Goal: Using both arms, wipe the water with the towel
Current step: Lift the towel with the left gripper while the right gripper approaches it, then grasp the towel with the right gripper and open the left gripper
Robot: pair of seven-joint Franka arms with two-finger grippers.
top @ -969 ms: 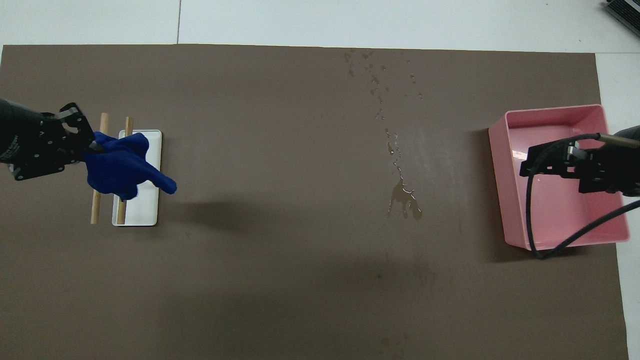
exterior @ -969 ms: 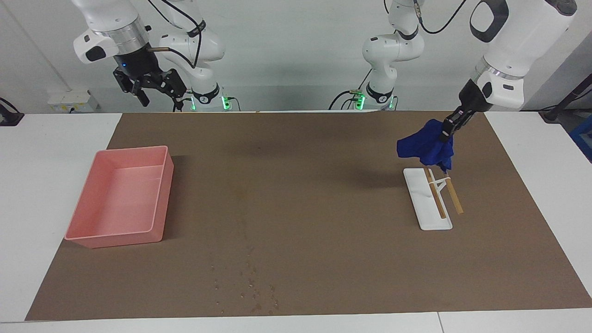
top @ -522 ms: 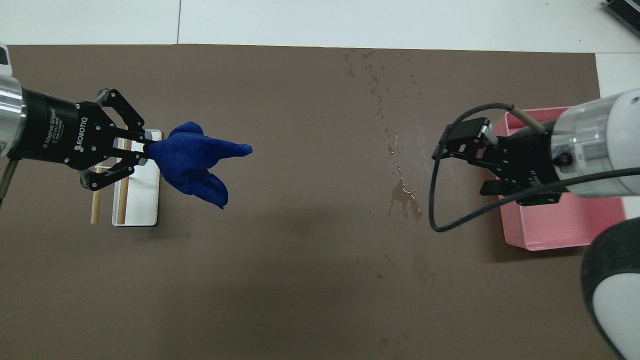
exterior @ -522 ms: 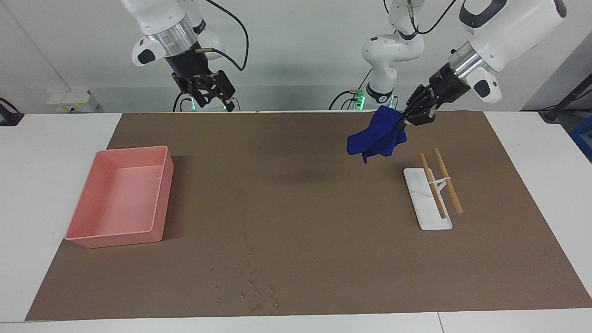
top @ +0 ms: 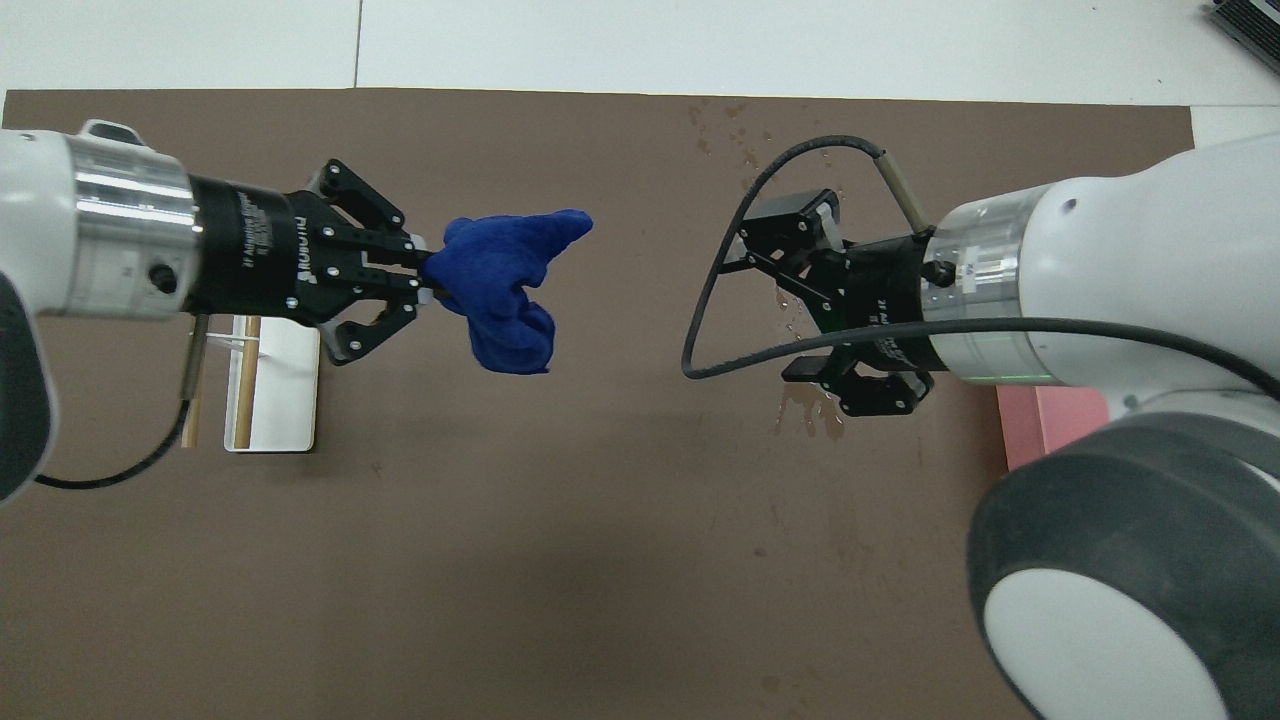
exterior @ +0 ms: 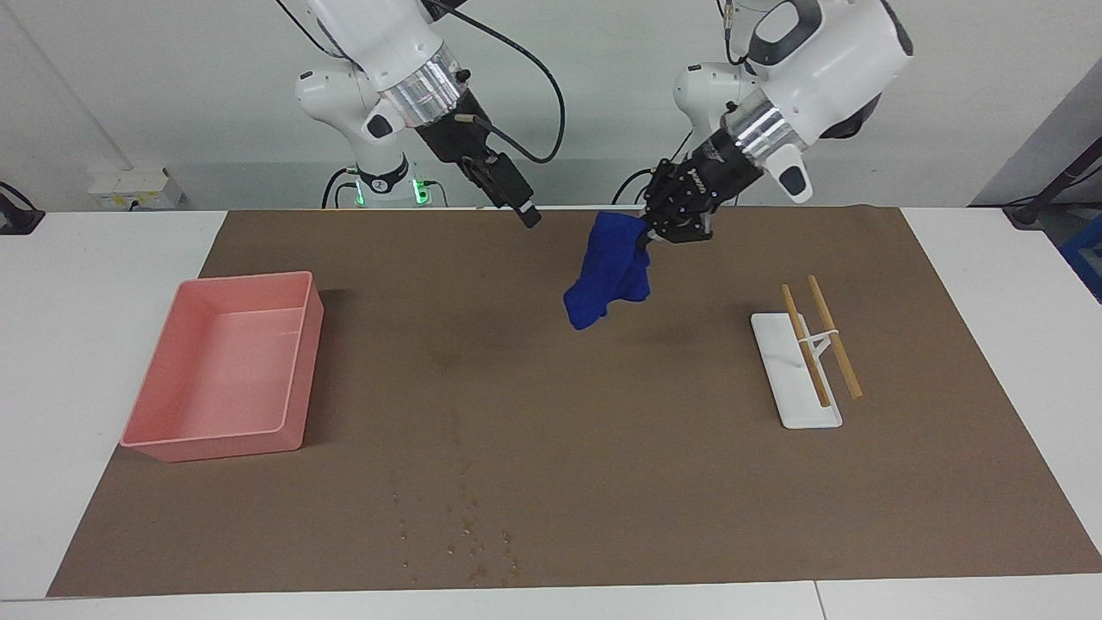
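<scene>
The puddle (top: 811, 409) is under my right gripper while my left gripper is holding the towel, so my right gripper should grab the towel's loose end (top: 554, 236) and wipe that spot.
My left gripper (exterior: 644, 237) is shut on a dark blue towel (exterior: 603, 277) and holds it in the air over the middle of the brown mat (exterior: 603, 448). In the overhead view the left gripper (top: 425, 282) pinches one end of the bunched towel (top: 505, 285). My right gripper (exterior: 521, 207) is open and empty in the air beside the towel, its fingers spread wide in the overhead view (top: 778, 295). The water (exterior: 469, 534) is a scatter of tiny droplets on the mat near the edge farthest from the robots. It also shows in the overhead view (top: 703, 145), with a small puddle (top: 792, 405) partly under the right gripper.
A pink bin (exterior: 224, 370) stands on the mat toward the right arm's end; only a corner (top: 1050, 440) shows from overhead. A white rack with two wooden rods (exterior: 796, 370) stands toward the left arm's end and shows from overhead too (top: 285, 400).
My left gripper has carried the towel from over the rack toward the middle of the mat. My right gripper has swung from over the pink bin toward the towel.
</scene>
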